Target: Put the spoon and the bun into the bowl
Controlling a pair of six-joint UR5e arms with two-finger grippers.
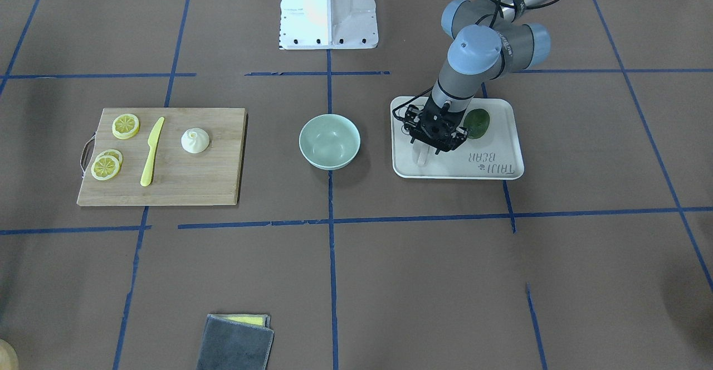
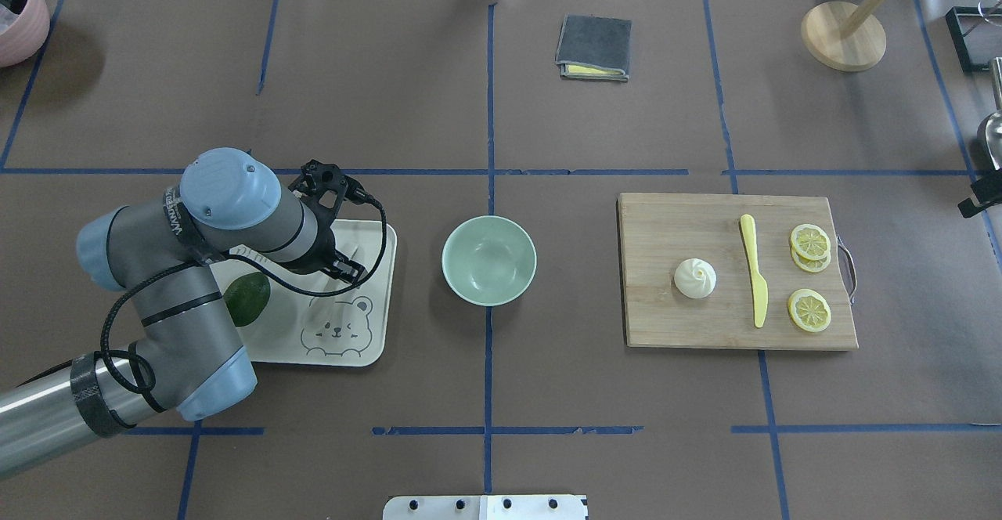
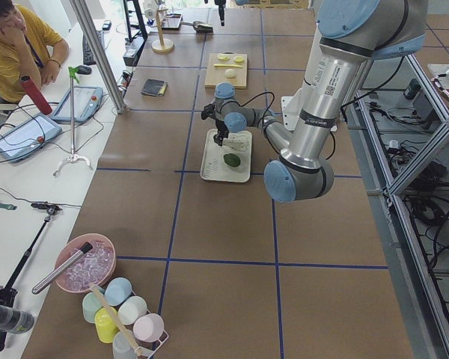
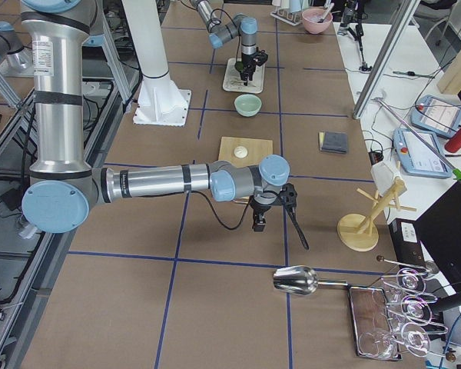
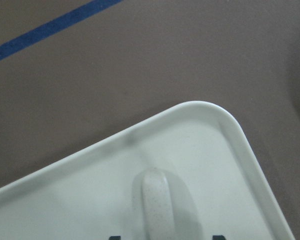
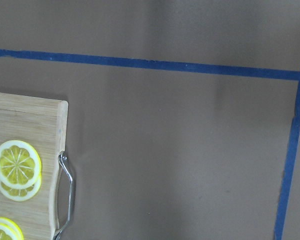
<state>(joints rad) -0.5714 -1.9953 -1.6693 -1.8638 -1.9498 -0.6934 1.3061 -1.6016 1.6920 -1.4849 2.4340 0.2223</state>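
Note:
The mint-green bowl is small for such a long spoon handle, so the off-white spoon will lean over the bowl's rim when I lower it in.
The off-white spoon lies on the white bear-print tray, its handle showing in the left wrist view. My left gripper is low over it, jaws apart, with a fingertip on either side of the spoon at the bottom edge of the wrist view. The white swirled bun sits on the wooden cutting board. The mint-green bowl stands empty between tray and board. My right gripper hangs past the board; I cannot tell whether it is open or shut.
A green avocado lies on the tray beside my left gripper. A yellow plastic knife and lemon slices share the board with the bun. A grey folded cloth lies at the far side.

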